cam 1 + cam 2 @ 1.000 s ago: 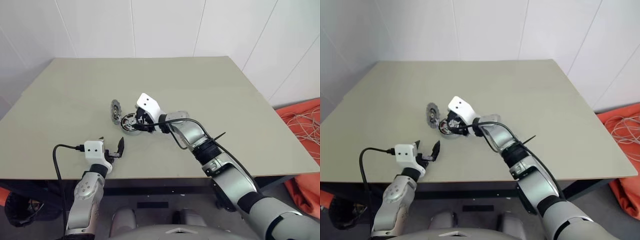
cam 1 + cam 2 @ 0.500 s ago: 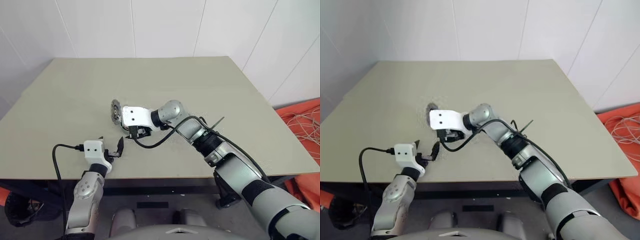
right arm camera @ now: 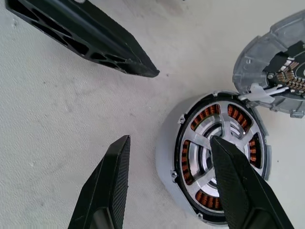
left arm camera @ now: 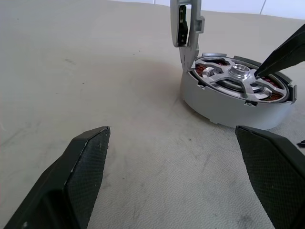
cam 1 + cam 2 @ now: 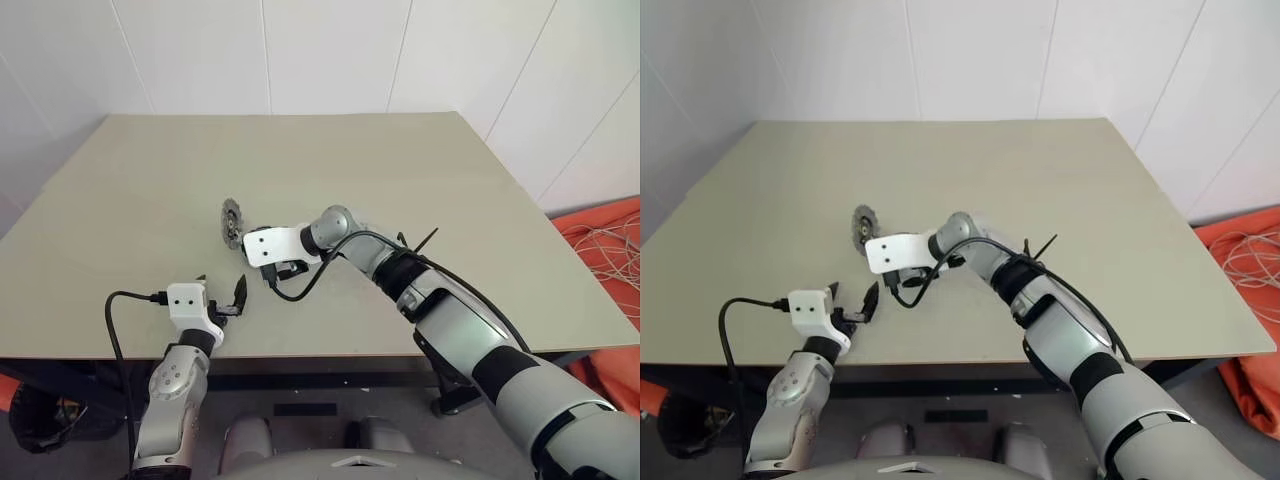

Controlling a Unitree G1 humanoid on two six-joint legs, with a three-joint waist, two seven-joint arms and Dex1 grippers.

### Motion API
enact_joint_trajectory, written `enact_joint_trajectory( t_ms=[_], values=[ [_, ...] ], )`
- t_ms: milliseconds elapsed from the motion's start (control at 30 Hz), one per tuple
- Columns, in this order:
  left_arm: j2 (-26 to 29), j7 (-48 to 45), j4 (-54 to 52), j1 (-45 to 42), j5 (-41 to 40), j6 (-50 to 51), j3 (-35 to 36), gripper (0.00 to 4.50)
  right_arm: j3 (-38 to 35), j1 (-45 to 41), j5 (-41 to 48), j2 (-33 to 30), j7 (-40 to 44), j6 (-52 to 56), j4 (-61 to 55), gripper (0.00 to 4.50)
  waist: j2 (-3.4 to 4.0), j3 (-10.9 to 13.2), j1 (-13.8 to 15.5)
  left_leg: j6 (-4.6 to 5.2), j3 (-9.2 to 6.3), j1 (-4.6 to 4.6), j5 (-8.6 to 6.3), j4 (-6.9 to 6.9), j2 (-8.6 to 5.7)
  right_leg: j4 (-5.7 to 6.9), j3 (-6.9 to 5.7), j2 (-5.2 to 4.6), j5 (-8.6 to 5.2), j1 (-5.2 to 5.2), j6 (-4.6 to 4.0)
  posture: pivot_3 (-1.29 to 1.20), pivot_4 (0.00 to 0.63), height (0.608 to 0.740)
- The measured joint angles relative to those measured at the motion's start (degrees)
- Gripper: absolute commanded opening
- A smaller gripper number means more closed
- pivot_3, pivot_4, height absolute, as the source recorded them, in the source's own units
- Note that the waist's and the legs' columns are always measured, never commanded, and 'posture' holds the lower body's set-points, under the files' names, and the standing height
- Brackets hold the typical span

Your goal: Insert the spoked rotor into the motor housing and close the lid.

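Note:
The lid (image 5: 232, 222) will follow along when the robot pulls the motor housing by its dark rim, because white wires (image 3: 272, 91) connect the lid to the motor housing.
The motor housing (image 4: 224, 107) stands on the table with the spoked rotor (image 4: 237, 77) lying flat inside it, over the copper windings (image 3: 204, 116). The lid (image 5: 232, 222) stands upright at the housing's rim, swung open. My right gripper (image 3: 170, 140) hangs over the housing, pointing down and to the left, open and holding nothing. One of its fingers (image 3: 238, 186) lies across the rotor (image 3: 214, 148). In the head views its white wrist (image 5: 270, 245) hides the housing. My left gripper (image 5: 223, 282) is open and level near the front edge, a short way from the housing.
The beige table (image 5: 450, 200) is bare apart from these parts. A black cable (image 5: 115, 330) runs from the left wrist over the front edge. Orange cloth with loose white cables (image 5: 610, 245) lies on the floor to the right.
My right wrist has rolled and swung over the housing, so that it now covers it from above and points down-left. The left gripper has not moved.

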Motion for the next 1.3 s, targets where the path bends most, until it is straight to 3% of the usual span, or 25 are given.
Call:
enact_joint_trajectory(
  t_ms=[400,1167,1300],
  values=[
    [-0.1,0.0,0.0,0.0,0.0,0.0,0.0,4.50,0.1,-2.5,-3.4,-1.0,2.3,-7.8,5.1,2.98,0.00,0.0,0.0,0.04,0.01,-0.01,-0.02,0.01,0.03,0.01,0.00,0.00,0.01,-0.02,-0.03,0.00,0.000,0.740],
    [-0.3,0.4,-0.2,0.1,0.0,0.1,-0.5,4.50,0.0,-4.1,-6.2,0.3,2.0,-9.3,9.6,2.98,0.02,0.0,-0.1,0.08,0.03,-0.02,-0.04,0.06,0.29,0.03,-0.02,0.01,0.02,-0.02,-0.06,0.00,0.000,0.740],
    [-0.3,0.3,-0.2,0.1,0.0,0.0,-0.5,4.50,0.0,-4.3,-6.5,0.5,1.9,-9.4,10.1,2.08,0.03,0.0,0.0,0.08,0.03,-0.02,-0.04,0.07,0.29,0.03,-0.03,0.01,0.02,-0.02,-0.06,0.00,0.000,0.740]
  ],
)
